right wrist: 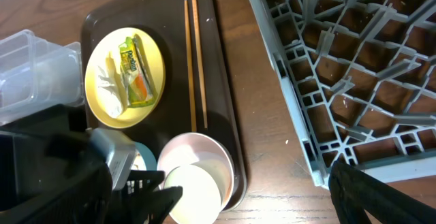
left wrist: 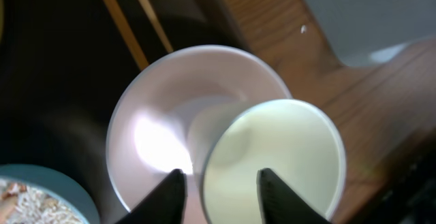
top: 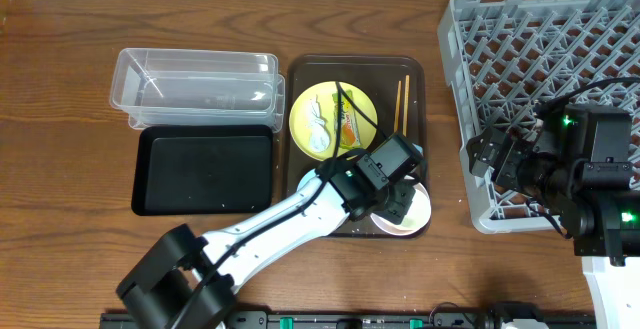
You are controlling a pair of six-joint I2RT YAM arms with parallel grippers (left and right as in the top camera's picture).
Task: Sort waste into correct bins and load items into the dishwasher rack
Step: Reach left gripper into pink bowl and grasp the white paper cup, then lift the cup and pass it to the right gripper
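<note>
The grey rack (top: pixel 545 59) is on my right gripper's side while my left gripper is still closing on the small white cup, so my right gripper should take the cup (right wrist: pixel 194 195) from it before the cup goes into the rack.
My left gripper (left wrist: pixel 219 176) is shut on the small white cup (left wrist: pixel 279 156), with one finger inside it and one outside. The cup still rests tilted in the pink bowl (left wrist: pixel 157 115) at the near right corner of the brown tray (top: pixel 355 69). The light blue bowl (left wrist: pixel 34 190) with rice sits beside it, partly under my arm. The yellow-green plate (top: pixel 333 119) carries the wrapper (top: pixel 347 127) and white scraps. Chopsticks (top: pixel 400 104) lie to its right. My right gripper (top: pixel 490 161) is open and empty over the near left corner of the grey rack (top: pixel 540 29).
The clear tub (top: pixel 195 79) stands left of the brown tray, with the shallow black tray (top: pixel 205 169) just in front of it. A strip of bare wood separates the brown tray from the rack.
</note>
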